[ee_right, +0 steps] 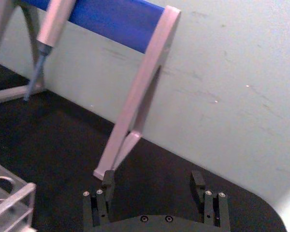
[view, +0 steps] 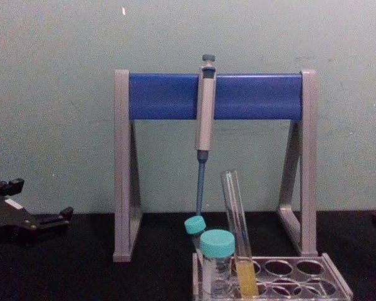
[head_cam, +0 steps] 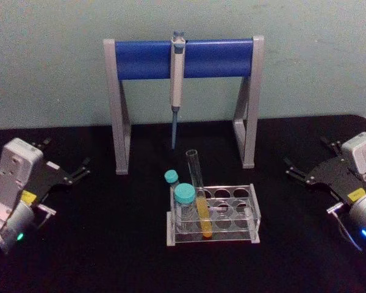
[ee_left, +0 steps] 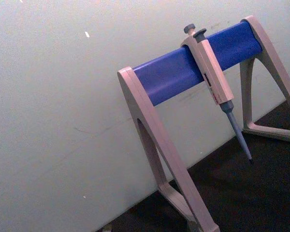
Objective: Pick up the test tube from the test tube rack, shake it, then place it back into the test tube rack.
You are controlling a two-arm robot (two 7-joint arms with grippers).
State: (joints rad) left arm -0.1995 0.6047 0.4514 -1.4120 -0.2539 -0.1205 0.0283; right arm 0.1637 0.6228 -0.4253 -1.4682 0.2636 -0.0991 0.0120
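The test tube (view: 236, 216) is leaning in a roomy rack hole (view: 256, 266). So the test tube will slip out when I lift, and the rack will stay where it is.
The test tube (head_cam: 196, 183) stands slightly tilted in the front left part of the clear test tube rack (head_cam: 254, 212), with yellow liquid in its lower part. The chest view shows the test tube (view: 233, 219) rising well above the rack (view: 339, 283). My left gripper (head_cam: 66, 155) is open at the far left of the table, well away from the rack. At the far right, my right gripper (head_cam: 306, 152) is open and holds nothing. In the right wrist view, the right gripper (ee_right: 152, 181) has its fingers spread wide, and a corner of the rack (ee_right: 10, 198) shows nearby.
Two teal-capped tubes (head_cam: 184, 196) (head_cam: 171, 177) stand in the rack just left of the test tube. Behind the rack is a grey-and-blue pipette stand (head_cam: 140, 59) with a grey pipette (head_cam: 177, 73) hanging from it. Black table surface lies free on both sides of the rack.
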